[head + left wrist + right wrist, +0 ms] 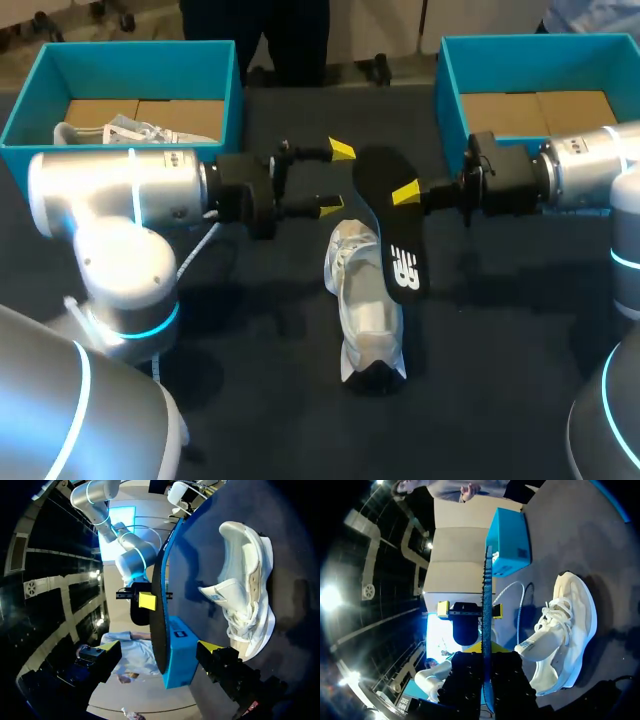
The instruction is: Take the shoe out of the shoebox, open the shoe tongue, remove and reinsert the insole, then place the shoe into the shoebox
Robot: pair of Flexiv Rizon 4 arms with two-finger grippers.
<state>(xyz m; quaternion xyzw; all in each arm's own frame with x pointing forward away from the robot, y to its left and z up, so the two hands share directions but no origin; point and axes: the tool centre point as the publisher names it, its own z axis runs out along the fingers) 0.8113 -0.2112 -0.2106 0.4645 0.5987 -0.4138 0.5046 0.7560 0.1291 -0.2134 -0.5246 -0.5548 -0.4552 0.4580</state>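
Note:
The black insole keeps a gentle curve past my right gripper, so I expect its logo end to stay up when I carry the insole by its toe.
A white shoe lies on the dark table between the arms, also seen beside both grippers. My right gripper is shut on a black insole, holding it above the shoe. The insole shows edge-on in both wrist views. My left gripper is open and faces the right one. Its yellow tips stand either side of the insole's near end without touching it. The left gripper appears just beyond the insole in the right wrist view.
A teal shoebox at the back left holds a second white shoe. Another teal shoebox stands at the back right with brown cardboard inside. A white cable runs under my left arm.

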